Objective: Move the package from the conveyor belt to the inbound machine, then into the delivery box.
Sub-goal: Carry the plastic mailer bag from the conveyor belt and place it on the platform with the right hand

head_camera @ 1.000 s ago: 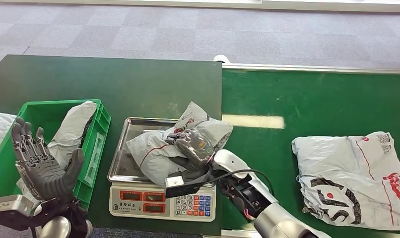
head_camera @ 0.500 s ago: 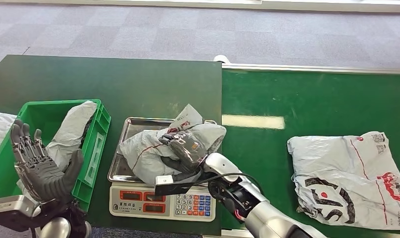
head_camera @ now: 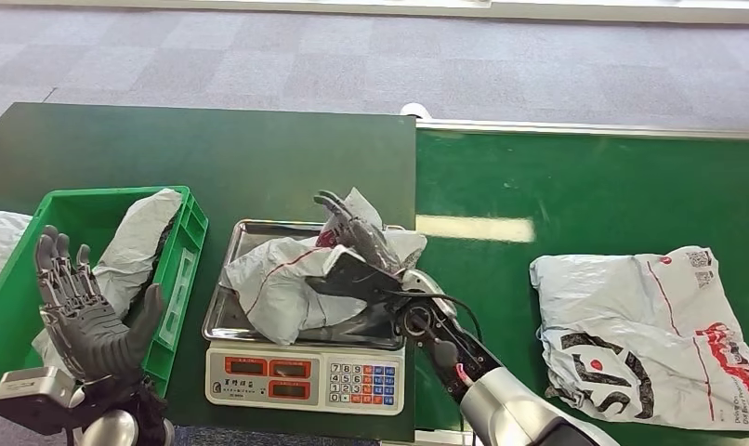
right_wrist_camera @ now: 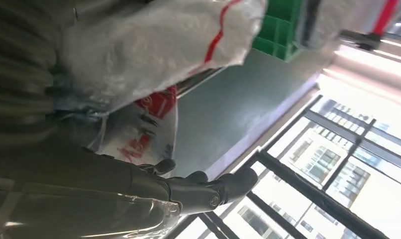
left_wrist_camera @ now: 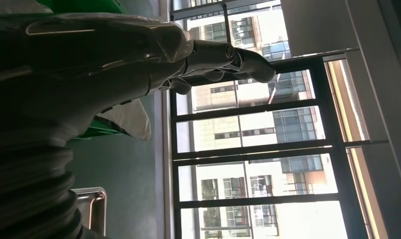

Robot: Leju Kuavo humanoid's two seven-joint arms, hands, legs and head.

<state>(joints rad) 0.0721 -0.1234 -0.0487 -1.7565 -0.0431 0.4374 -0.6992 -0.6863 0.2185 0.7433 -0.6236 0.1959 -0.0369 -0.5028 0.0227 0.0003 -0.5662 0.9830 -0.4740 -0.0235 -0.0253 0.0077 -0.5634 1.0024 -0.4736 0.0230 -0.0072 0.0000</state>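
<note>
The grey package (head_camera: 282, 286) should buckle around my left gripper when I lift it off the scale, because its loose corner (head_camera: 362, 208) sticks up from creased wrap.
A crumpled grey package (head_camera: 280, 284) with red lines lies on the steel tray (head_camera: 224, 308) of the scale (head_camera: 306, 376). My right hand (head_camera: 357, 249) is at the package's right end with its fingers stretched out and apart, gripping nothing. In the right wrist view the same package (right_wrist_camera: 153, 45) lies beside those straight fingers (right_wrist_camera: 208, 191). My left hand (head_camera: 81, 314) is raised palm-up and open in front of the green box (head_camera: 183, 243); its fingers (left_wrist_camera: 223, 56) are extended too.
A second grey package (head_camera: 645, 325) with red and black print lies on the green conveyor belt (head_camera: 557, 186) at the right. The green box holds another grey bag (head_camera: 134, 243). The scale's keypad (head_camera: 354, 383) faces me on the dark green table (head_camera: 213, 158).
My right hand has opened its fingers and let go of the package, which now rests on the scale tray. The package on the belt has drifted slightly left. My left hand has barely moved.
</note>
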